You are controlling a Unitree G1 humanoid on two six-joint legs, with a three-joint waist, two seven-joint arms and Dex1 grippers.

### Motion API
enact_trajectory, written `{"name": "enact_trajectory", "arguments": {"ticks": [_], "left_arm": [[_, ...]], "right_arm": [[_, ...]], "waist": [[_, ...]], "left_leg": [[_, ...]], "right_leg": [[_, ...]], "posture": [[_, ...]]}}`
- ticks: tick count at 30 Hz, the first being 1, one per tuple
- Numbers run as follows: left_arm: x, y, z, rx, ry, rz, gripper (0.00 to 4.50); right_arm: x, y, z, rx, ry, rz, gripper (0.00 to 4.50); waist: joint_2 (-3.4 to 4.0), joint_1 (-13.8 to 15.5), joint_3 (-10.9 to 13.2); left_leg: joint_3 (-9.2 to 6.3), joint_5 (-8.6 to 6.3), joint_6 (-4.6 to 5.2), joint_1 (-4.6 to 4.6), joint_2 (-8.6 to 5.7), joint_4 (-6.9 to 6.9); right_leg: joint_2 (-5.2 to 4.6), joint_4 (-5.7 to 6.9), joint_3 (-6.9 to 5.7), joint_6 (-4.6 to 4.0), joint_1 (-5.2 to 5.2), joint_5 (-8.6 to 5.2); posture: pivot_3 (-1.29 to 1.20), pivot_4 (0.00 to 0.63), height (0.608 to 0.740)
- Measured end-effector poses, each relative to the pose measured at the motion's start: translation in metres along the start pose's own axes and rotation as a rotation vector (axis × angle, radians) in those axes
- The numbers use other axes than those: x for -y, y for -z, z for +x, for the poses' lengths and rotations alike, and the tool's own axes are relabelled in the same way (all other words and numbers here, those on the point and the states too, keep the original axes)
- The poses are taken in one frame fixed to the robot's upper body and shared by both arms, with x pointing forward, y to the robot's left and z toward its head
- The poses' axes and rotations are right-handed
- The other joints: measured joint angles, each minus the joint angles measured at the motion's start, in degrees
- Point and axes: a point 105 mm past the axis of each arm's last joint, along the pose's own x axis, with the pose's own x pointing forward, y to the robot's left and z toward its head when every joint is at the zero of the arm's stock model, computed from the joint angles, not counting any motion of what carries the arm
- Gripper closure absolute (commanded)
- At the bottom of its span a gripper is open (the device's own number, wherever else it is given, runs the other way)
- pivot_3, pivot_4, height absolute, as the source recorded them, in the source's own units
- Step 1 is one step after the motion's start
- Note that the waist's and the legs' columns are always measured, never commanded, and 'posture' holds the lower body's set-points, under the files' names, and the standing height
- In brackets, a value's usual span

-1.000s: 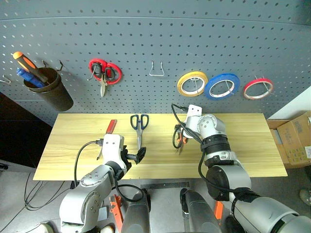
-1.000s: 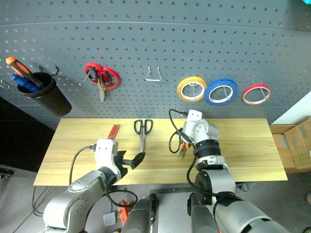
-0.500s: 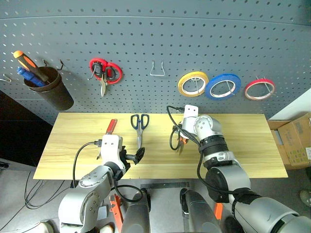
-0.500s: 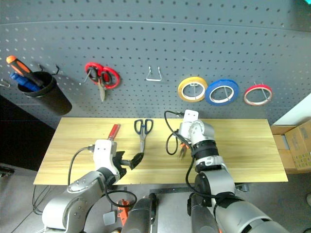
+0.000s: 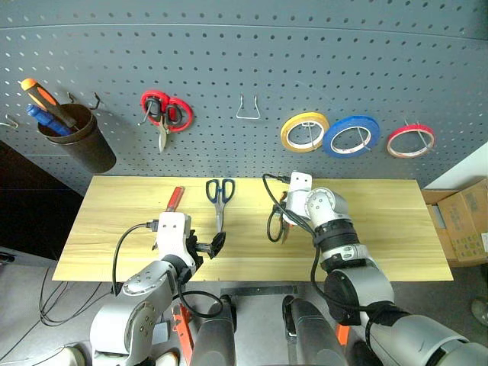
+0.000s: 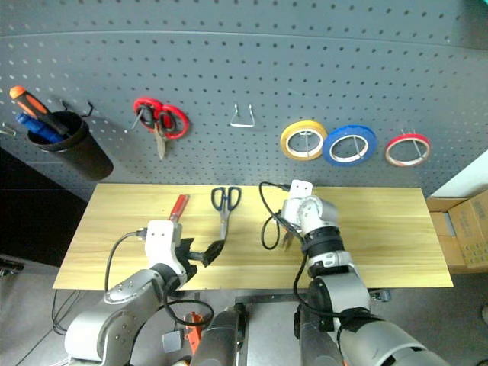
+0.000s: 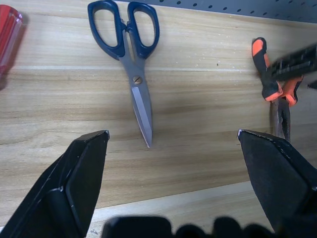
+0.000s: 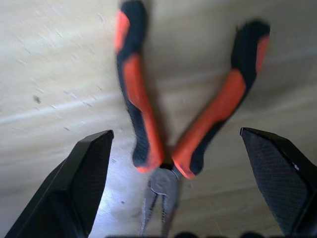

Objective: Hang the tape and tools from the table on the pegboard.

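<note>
The orange-and-black handles (image 8: 214, 105) will stay apart when I pick up the pliers, because my right gripper's fingers are on both sides of the pliers near the pivot (image 8: 165, 174).
Orange-and-black pliers (image 8: 148, 114) lie on the wooden table (image 5: 381, 229) with their handles spread. My right gripper (image 8: 176, 131) hangs open close above them, a finger on each side of the handles. The blue-handled scissors (image 5: 219, 197) lie left of the pliers, blades pointing to the near edge. Further left lies the red-handled screwdriver (image 5: 174, 198). My left gripper (image 5: 210, 245) is open and empty near the front edge, just short of the scissors' tips (image 7: 147, 141). The red tape (image 5: 410, 140) hangs at the right of the pegboard (image 5: 229, 61).
On the pegboard hang a yellow roll (image 5: 304, 131), a blue roll (image 5: 350, 135), red-handled scissors (image 5: 165, 114), a bare wire hook (image 5: 247, 109) and a dark cup (image 5: 76, 141) holding an orange-and-black screwdriver. A cardboard box (image 5: 465, 221) stands past the table's right end.
My right gripper has come down and slightly toward the near edge, closing in on the pliers. The left arm and the things on the table have not moved.
</note>
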Motion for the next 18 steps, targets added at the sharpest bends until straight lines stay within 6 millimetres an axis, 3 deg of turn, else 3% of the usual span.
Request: {"name": "enact_trajectory", "arguments": {"ticks": [3,13,18], "left_arm": [[0.0,0.0,0.0,0.0,0.0,0.001,0.0],[-0.013,0.007,-0.007,-0.03,-0.035,0.018,0.0],[-0.013,0.006,-0.006,-0.028,-0.034,0.019,0.0]], "right_arm": [[0.004,0.007,0.004,-0.016,0.014,-0.002,0.03],[-0.002,0.006,0.005,0.005,-0.01,0.017,0.03],[-0.005,0.006,0.004,0.009,-0.019,0.007,1.31]], "waist": [[0.01,0.0,0.0],[0.02,0.0,0.1],[0.02,0.0,0.1]], "left_leg": [[0.0,0.0,0.0,0.0,0.0,-0.02],[-0.01,0.0,0.0,0.01,0.01,-0.06],[-0.01,0.0,0.0,0.01,0.01,-0.1]], "right_leg": [[0.0,0.01,0.0,0.0,-0.02,0.0],[0.0,0.0,-0.01,0.0,-0.03,-0.03],[0.0,0.0,-0.01,-0.01,-0.04,-0.03]], "posture": [[0.25,0.32,0.74],[0.25,0.323,0.74],[0.24,0.32,0.74]]}}
